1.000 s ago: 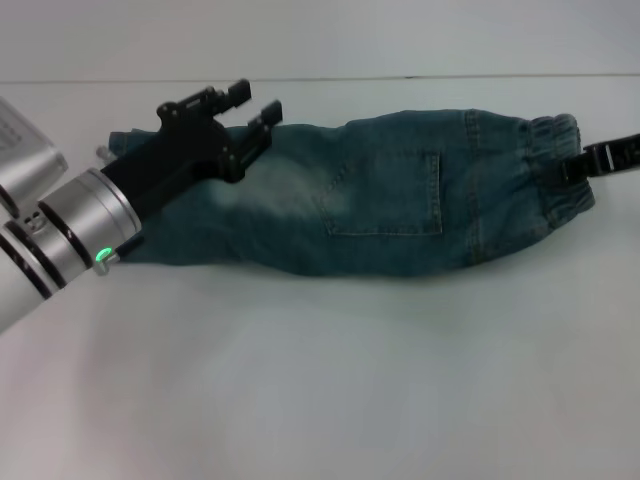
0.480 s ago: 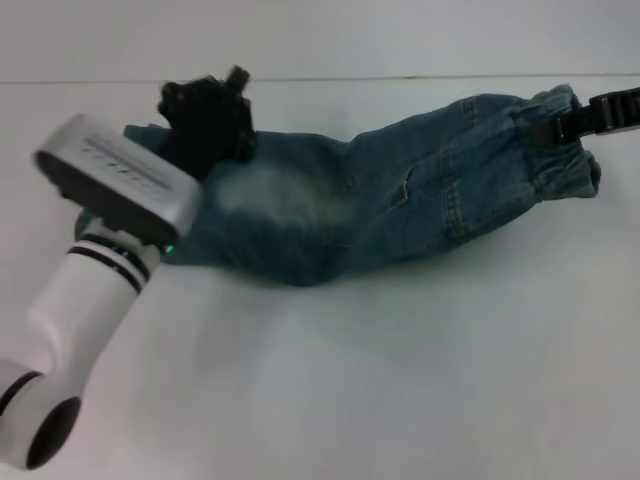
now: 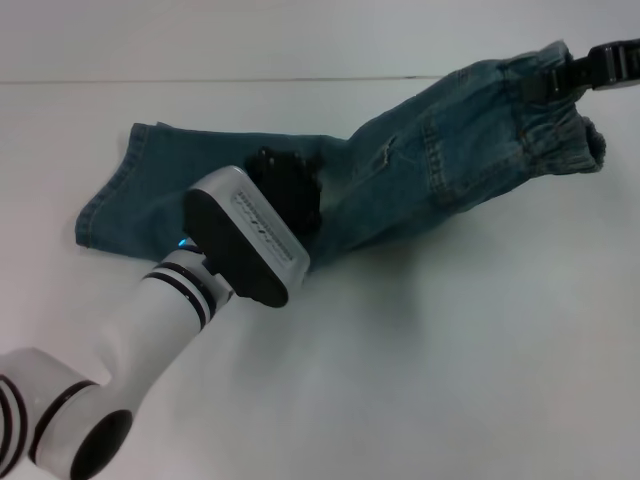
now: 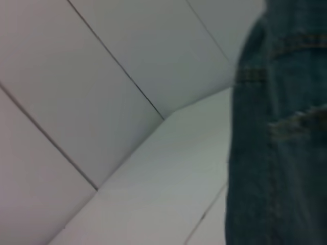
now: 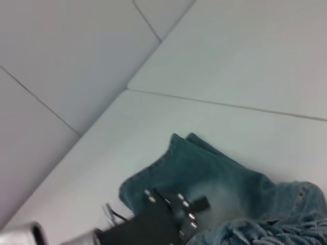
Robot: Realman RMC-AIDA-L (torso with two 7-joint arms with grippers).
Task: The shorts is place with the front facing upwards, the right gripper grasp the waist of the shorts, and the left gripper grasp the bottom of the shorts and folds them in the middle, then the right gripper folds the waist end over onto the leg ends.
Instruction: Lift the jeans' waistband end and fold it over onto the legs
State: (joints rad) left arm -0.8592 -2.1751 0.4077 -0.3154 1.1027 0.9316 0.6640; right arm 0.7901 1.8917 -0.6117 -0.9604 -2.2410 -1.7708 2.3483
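Note:
The leg ends (image 3: pixel 110 208) are a long way from the lifted waist of the jeans. My left gripper needs to slide the jeans toward the table's middle (image 3: pixel 345 290) before the waist folds over.
The blue-green denim jeans (image 3: pixel 420 170) lie folded lengthwise across the white table (image 3: pixel 450 360). Their leg ends (image 3: pixel 115 195) rest flat at the left and also show in the right wrist view as the leg ends (image 5: pixel 199 163). My right gripper (image 3: pixel 550 80) is at the upper right, shut on the ruffled waist (image 3: pixel 560 125), which hangs lifted off the table. My left gripper (image 3: pixel 290 190) points down onto the middle of the jeans, and its black claw shows over the denim. The left wrist view holds denim (image 4: pixel 276 132) close up only along its right side.
My white left forearm (image 3: pixel 150 330) crosses the front left of the table. The table's far edge (image 3: pixel 250 80) meets a pale wall behind the jeans. Bare tabletop lies in front of and to the right of the jeans.
My left arm swung from the leg ends to the middle of the jeans. My right gripper lifted the waist up and slightly back, so the waist end now slopes upward.

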